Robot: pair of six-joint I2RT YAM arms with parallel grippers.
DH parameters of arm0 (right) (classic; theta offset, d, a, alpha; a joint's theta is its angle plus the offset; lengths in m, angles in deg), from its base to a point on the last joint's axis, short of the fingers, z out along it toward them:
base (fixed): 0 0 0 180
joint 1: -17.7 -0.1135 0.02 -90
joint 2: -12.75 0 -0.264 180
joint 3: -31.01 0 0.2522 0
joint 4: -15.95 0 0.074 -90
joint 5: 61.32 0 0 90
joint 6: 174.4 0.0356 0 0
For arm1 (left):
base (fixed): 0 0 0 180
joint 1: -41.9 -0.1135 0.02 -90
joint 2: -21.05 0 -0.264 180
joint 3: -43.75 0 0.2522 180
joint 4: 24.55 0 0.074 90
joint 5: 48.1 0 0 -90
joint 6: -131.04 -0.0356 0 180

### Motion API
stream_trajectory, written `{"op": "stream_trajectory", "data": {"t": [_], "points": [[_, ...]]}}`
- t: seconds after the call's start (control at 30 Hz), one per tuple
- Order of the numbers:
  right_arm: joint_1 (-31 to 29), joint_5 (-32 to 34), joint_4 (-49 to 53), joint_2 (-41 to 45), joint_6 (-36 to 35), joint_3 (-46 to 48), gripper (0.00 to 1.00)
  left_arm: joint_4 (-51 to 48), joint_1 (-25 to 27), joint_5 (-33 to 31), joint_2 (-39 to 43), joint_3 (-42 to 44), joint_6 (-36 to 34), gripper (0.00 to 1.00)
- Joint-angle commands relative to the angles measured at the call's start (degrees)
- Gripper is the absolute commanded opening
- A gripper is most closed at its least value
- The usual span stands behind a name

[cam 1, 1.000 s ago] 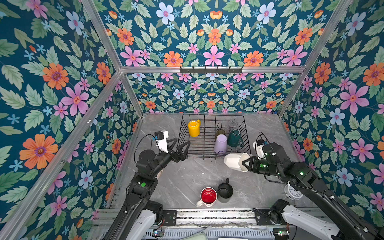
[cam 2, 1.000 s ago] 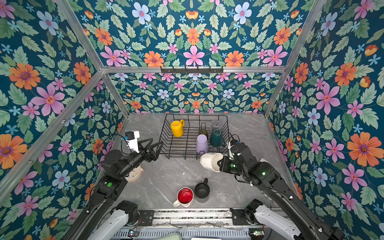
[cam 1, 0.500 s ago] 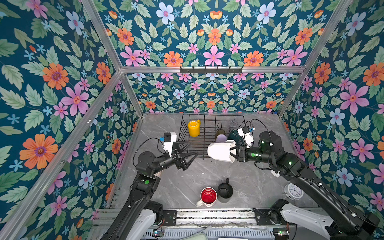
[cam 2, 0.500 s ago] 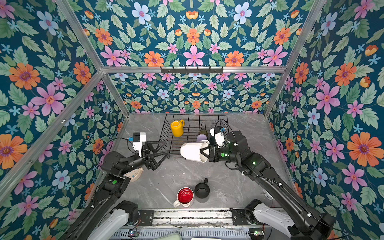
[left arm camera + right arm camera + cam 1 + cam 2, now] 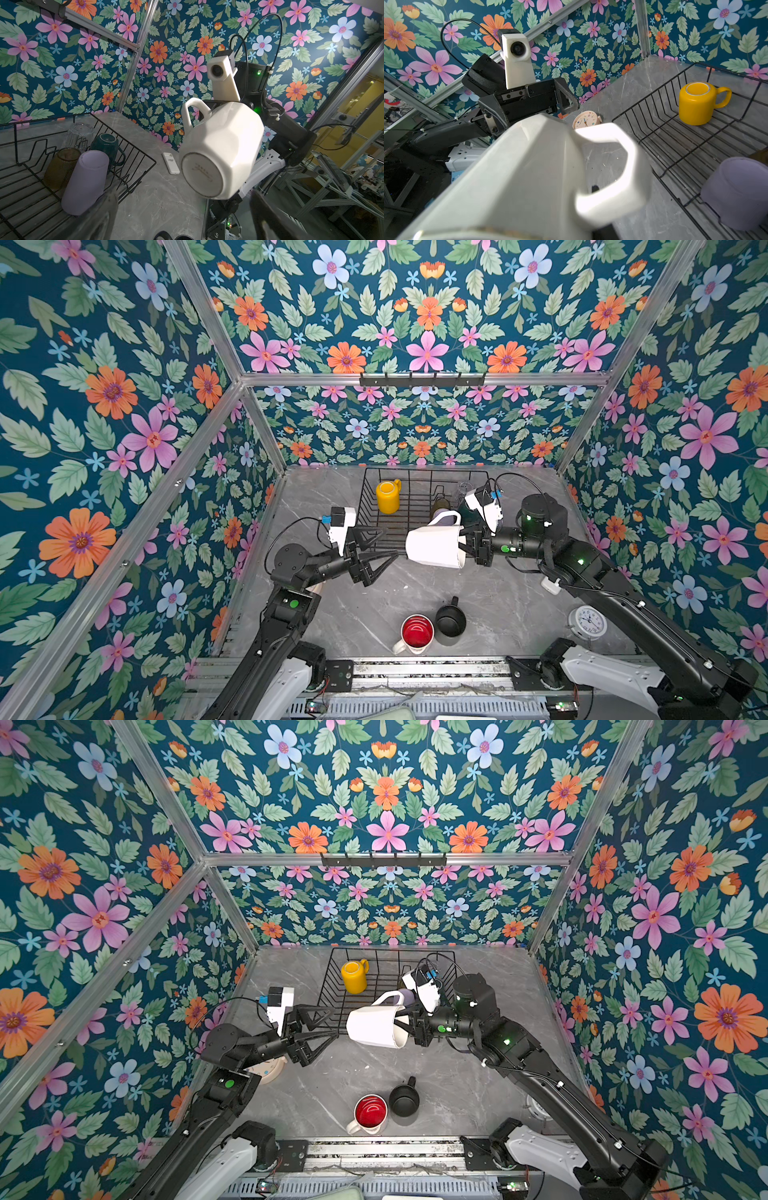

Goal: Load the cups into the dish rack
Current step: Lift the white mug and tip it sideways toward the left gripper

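Note:
The cream mug is held in my right gripper by the rim that has to face down in the rack, so my left gripper should grab the mug's base first.
My right gripper is shut on the rim of the cream mug, held on its side above the table in front of the dish rack. The mug's base faces my left gripper, which stands open a short gap away. Upside down in the rack are the yellow mug, lilac tumbler, olive tumbler, dark green mug and clear glass. The white red-lined mug and black mug stand upright near the table's front edge.
A white clock stands at the front right beside my right arm. A cream clock lies under my left arm. A small white remote lies right of the rack. Flowered walls close in three sides.
My right gripper has carried the cream mug leftward to the front of the rack. My left gripper has swung toward the middle and now faces the mug's base.

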Motion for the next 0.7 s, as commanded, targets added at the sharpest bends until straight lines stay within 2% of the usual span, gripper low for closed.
{"op": "stream_trajectory", "data": {"t": [0.0,0.27,0.4,0.53,0.67], "points": [[-1.64,-0.83,-0.73,-0.39,-4.08,-0.75,0.00,3.05,0.02,1.86,-0.34,-0.09,1.10,1.00],[-5.29,2.62,6.23,-1.05,-14.71,-3.11,0.00,3.80,0.00,2.39,-0.18,-0.01,1.76,1.00],[-8.01,9.49,9.62,-1.01,-20.57,-3.96,0.00,3.80,-0.04,2.45,-0.22,0.08,1.81,1.00],[-8.46,10.46,12.95,-2.37,-22.85,-5.10,0.00,3.74,0.02,2.63,-0.27,-0.08,1.85,1.00],[-8.56,11.12,10.83,-0.84,-22.87,-2.82,0.00,3.54,0.01,2.70,-0.18,-0.09,1.68,1.00]]}}
